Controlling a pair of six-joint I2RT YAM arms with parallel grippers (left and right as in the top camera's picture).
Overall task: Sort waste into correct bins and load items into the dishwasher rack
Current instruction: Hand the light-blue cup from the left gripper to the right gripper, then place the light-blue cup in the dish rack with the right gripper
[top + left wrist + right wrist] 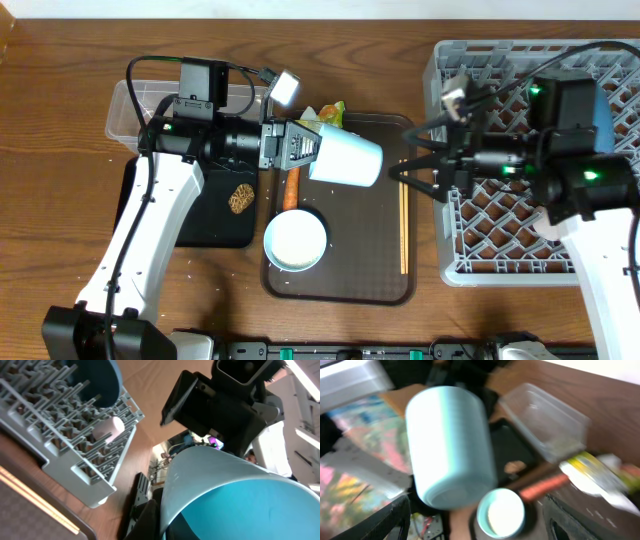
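I should take the light blue cup with my right gripper and put it next to the pink cup, because my left gripper is holding it far from the dishwasher rack.
My left gripper is shut on the rim of the small light blue cup. One finger is outside the rim and one inside. It holds the cup on its side above the brown serving tray. My right gripper stands open just right of the cup's base, not touching it. The dishwasher rack holds the dark blue dish and the pink cup. On the serving tray lie the light blue bowl of white rice, chopsticks and carrot.
The black tray holds a brown food lump. Behind it stands the clear tub. A yellow-green wrapper lies at the serving tray's far edge.
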